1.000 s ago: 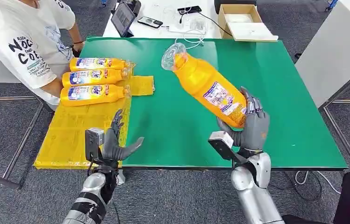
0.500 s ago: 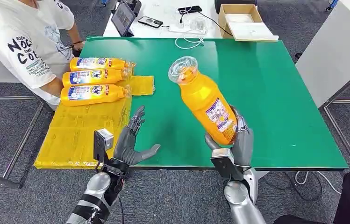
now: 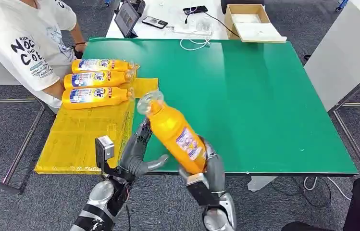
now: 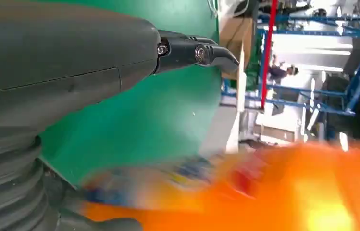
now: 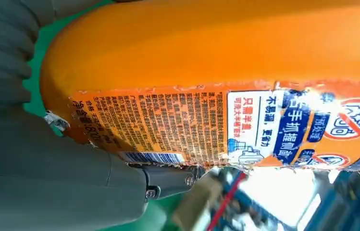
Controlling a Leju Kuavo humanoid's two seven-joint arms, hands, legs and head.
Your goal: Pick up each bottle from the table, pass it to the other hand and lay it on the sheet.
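The other bottles (image 3: 96, 79) are lying on the yellow sheet with their labels up. The tilted bottle (image 3: 178, 136) should stay in place on its side when I lay it there.
My right hand (image 3: 212, 168) grips the lower part of an orange bottle (image 3: 174, 131) with a clear cap, held tilted above the near edge of the green table (image 3: 245, 91). In the right wrist view its printed label (image 5: 245, 125) is close against the hand. My left hand (image 3: 137, 153) is open just left of the bottle, fingers spread toward it; whether it touches is unclear. The left wrist view has the bottle (image 4: 264, 192) as an orange blur beside the hand (image 4: 72, 62). Three more orange bottles (image 3: 98, 81) lie side by side on the yellow sheet (image 3: 81, 132).
A person in a white T-shirt (image 3: 24, 43) sits at the far left by the sheet. Beyond the green table, a white table carries a tablet (image 3: 126, 19), a phone (image 3: 154, 22), cables and a cardboard box (image 3: 251, 21). A white cabinet (image 3: 351, 53) stands at the right.
My right hand has carried the bottle leftward and nearer, from over the table's middle to beside my left hand. The left hand has risen and shifted slightly right, still spread.
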